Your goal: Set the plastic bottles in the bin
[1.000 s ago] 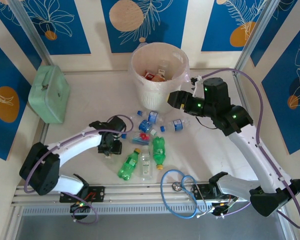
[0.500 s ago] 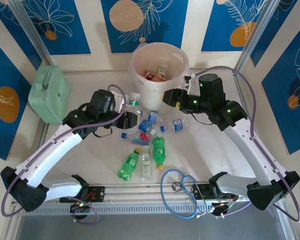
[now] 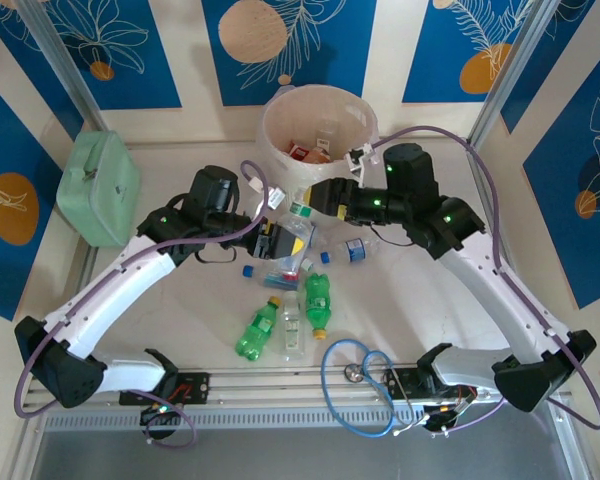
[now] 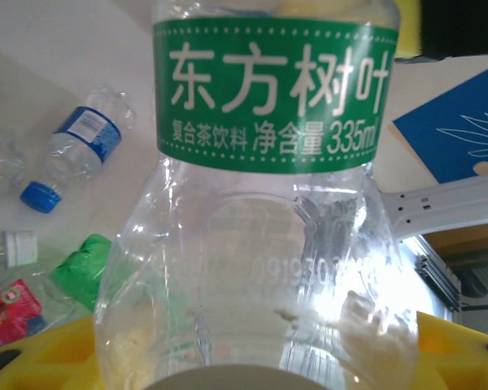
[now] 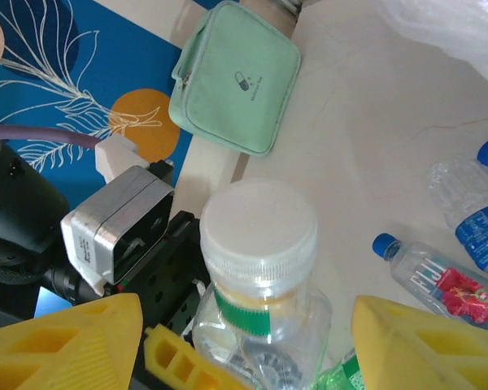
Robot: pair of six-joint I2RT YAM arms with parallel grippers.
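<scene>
My left gripper is holding the clear bottle (image 3: 296, 228) short of the bin, so my right gripper should grab the end with the cap (image 5: 259, 231) and then drop the bottle into the bin.
My left gripper (image 3: 280, 238) (image 4: 244, 353) is shut on a clear plastic bottle (image 3: 298, 218) (image 4: 268, 244) with a green label and a white cap, held above the table. In the right wrist view its capped end (image 5: 259, 227) stands between the spread yellow fingers (image 5: 65, 341) of my open right gripper (image 3: 320, 197) (image 5: 244, 317), which do not touch it. The round pale bin (image 3: 365, 112) stands just behind both grippers with some items inside. Several more bottles lie on the table: green ones (image 3: 318, 302), a blue-labelled one (image 3: 355, 250) (image 4: 85, 138), and a red-labelled one (image 5: 447, 286).
A mint-green case (image 3: 100, 188) (image 5: 236, 77) lies at the table's left edge. A blue cable loop (image 3: 360, 375) sits at the near edge between the arm bases. Blue patterned walls and metal posts enclose the table.
My left arm rose from the table with the clear bottle and swung right toward the bin. My right gripper moved left until its open fingers flank the bottle's cap.
</scene>
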